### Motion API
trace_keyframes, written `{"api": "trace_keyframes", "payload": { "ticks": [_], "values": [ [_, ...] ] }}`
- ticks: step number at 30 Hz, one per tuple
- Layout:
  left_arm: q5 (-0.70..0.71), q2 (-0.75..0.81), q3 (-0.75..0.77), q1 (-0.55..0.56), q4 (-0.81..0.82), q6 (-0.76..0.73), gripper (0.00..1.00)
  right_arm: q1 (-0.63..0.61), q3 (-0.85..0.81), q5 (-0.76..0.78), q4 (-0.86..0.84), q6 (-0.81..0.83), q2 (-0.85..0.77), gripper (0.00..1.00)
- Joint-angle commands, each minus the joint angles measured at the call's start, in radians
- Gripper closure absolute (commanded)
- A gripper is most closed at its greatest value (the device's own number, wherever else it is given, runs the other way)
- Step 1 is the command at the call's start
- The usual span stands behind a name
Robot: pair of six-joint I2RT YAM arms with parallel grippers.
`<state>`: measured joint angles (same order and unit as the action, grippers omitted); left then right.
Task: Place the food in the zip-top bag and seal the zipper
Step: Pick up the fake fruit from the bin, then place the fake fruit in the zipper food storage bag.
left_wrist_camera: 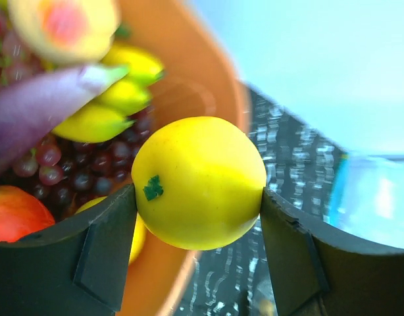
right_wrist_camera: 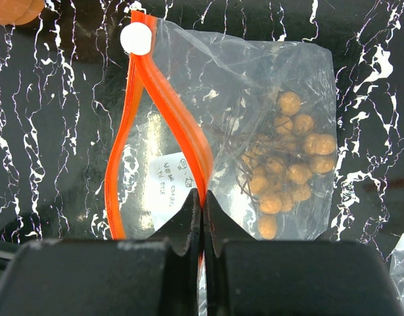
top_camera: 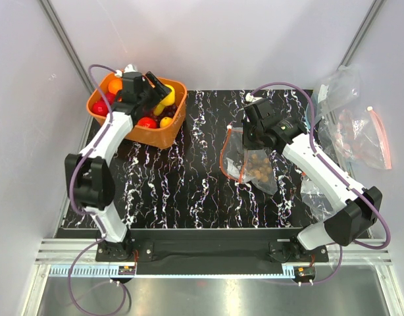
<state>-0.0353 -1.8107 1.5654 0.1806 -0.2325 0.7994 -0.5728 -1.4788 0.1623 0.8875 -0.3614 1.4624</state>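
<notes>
I should continue to move the yellow lemon with my left gripper until it hangs over the bag's gaping opening [top_camera: 233, 155], because my right gripper is holding one zipper edge [top_camera: 244, 163] apart from the other.
The small clear zip-top bag [top_camera: 249, 163] lies on the black marbled table right of centre, its mouth gaping; it also shows in the right wrist view [right_wrist_camera: 254, 131]. Its orange-red zipper [right_wrist_camera: 159, 105] forms an open loop with a white slider at the far end. A cluster of small brown balls [right_wrist_camera: 291, 164] lies inside. My right gripper [right_wrist_camera: 202, 197] is shut on one lip of the zipper. My left gripper [left_wrist_camera: 199, 224] is shut on a yellow lemon [left_wrist_camera: 199, 181] and holds it over the orange basket's rim [top_camera: 172, 125]; the lemon shows yellow in the top view [top_camera: 168, 97].
The orange basket [left_wrist_camera: 208, 72] at the back left holds grapes, bananas, a purple eggplant and red and orange fruit. Other clear bags [top_camera: 360, 135], one with a thin pink-red strip, lie in a pile at the table's right edge.
</notes>
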Motion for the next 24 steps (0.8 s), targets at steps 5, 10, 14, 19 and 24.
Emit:
{"api": "trace_keyframes", "payload": {
  "ticks": [5,10,14,19,24],
  "values": [
    [-0.25,0.162,-0.12,0.019,0.091,-0.068,0.51,0.004,-0.034,-0.044,-0.028,0.01,-0.005,1.0],
    [-0.247,0.298,-0.209,0.089,0.094,-0.1,0.5,0.005,-0.026,-0.053,-0.042,0.009,-0.005,1.0],
    [-0.224,0.393,-0.295,0.172,0.136,-0.092,0.5,0.005,-0.021,-0.06,-0.047,0.003,-0.004,1.0],
    [-0.173,0.459,-0.353,0.316,0.168,-0.078,0.5,0.005,-0.017,-0.061,-0.047,-0.002,-0.004,1.0],
    [-0.054,0.508,-0.442,0.466,0.229,-0.033,0.5,0.005,-0.009,-0.043,-0.041,-0.001,-0.01,1.0]
  ]
}}
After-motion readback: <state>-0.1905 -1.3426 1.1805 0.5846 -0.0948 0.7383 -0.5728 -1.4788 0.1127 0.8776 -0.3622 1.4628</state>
